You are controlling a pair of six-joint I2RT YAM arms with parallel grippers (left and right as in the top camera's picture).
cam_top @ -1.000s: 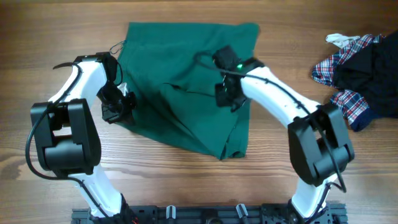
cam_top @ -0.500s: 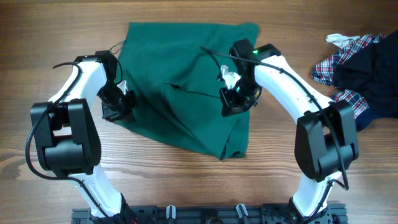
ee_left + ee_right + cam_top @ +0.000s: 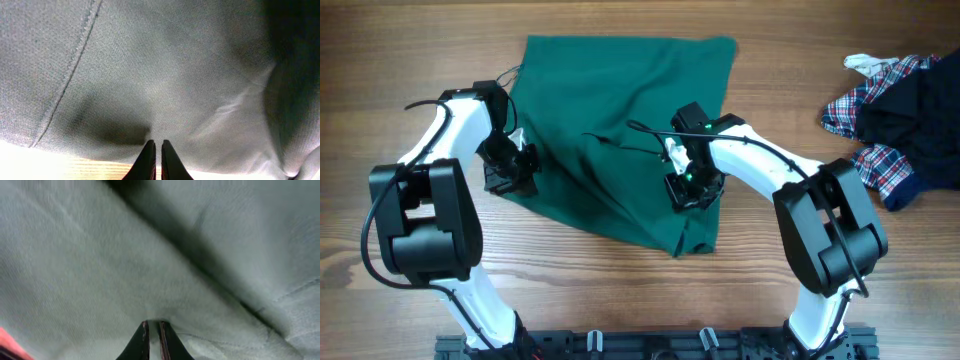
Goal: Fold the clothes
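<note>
A fold runs at a slant across the green garment's middle, so next my left gripper grabs the near end of the garment's side seam and pulls it toward my base.
A dark green garment lies partly folded on the wooden table, its near corner drawn toward the front. My left gripper sits at the garment's left edge, jaws shut on the green cloth. My right gripper sits on the garment's right side near the front, jaws shut on the green cloth.
A heap of other clothes, a red-and-blue plaid shirt with a dark garment on it, lies at the right edge of the table. Bare wood surrounds the green garment.
My right gripper moved from the garment's middle toward the front right and down onto the cloth. My left arm has not moved.
</note>
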